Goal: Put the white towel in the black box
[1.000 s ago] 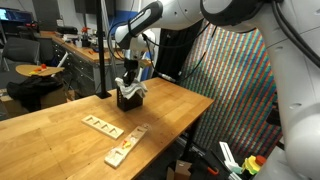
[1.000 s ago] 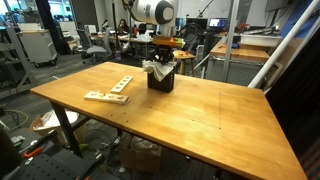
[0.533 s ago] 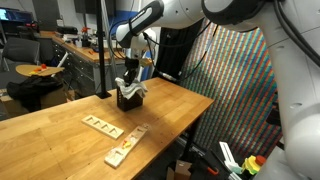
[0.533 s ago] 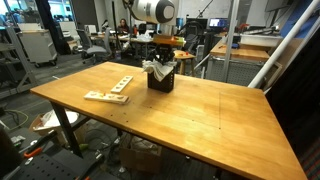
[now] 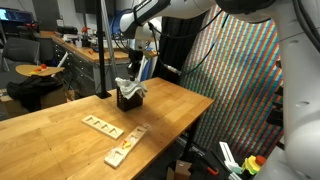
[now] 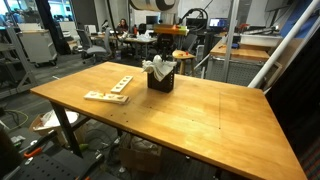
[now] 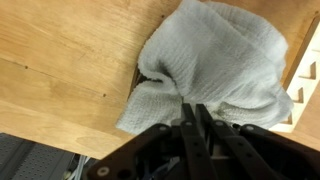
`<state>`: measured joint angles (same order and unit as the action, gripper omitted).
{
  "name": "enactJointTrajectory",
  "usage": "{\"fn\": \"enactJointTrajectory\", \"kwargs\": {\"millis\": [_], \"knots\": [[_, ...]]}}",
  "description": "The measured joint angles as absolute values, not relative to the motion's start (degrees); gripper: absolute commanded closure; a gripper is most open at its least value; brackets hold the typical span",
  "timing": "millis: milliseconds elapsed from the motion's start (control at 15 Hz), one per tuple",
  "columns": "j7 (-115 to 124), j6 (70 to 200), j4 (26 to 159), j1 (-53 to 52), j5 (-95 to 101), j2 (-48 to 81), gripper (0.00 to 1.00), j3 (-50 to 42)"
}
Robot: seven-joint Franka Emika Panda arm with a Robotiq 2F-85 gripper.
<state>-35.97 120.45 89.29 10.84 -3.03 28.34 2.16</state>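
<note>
I should lower my gripper back into the towel's middle [image 7: 188, 84] and work the folds inside, because the white towel's folds [image 6: 155, 70] hang over the black box's rim.
The white towel [image 5: 130, 87] sits bunched in the small black box [image 5: 127, 101] on the wooden table, its folds spilling over the rim. Both exterior views show it: towel [image 6: 157, 68], box [image 6: 160, 83]. My gripper [image 5: 138, 62] hangs above the box, apart from the towel, and also shows in an exterior view [image 6: 166, 46]. In the wrist view the two fingers [image 7: 195, 108] are shut together with nothing between them. The towel [image 7: 215, 55] lies below them and hides nearly all of the box.
Flat wooden slotted pieces [image 5: 101, 125] [image 5: 124, 148] lie on the table in front of the box, also seen in an exterior view [image 6: 108, 95]. A colourful patterned panel [image 5: 235, 80] stands past the table edge. Benches and chairs stand behind.
The gripper has lifted straight up away from the box. The towel stays in the box.
</note>
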Motion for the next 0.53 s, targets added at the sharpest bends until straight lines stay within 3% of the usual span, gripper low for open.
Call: {"fn": "enactJointTrajectory", "kwargs": {"millis": [533], "knots": [[-13.6, 114.8, 89.9, 4.4, 4.2, 24.6, 0.88, 0.4]]}}
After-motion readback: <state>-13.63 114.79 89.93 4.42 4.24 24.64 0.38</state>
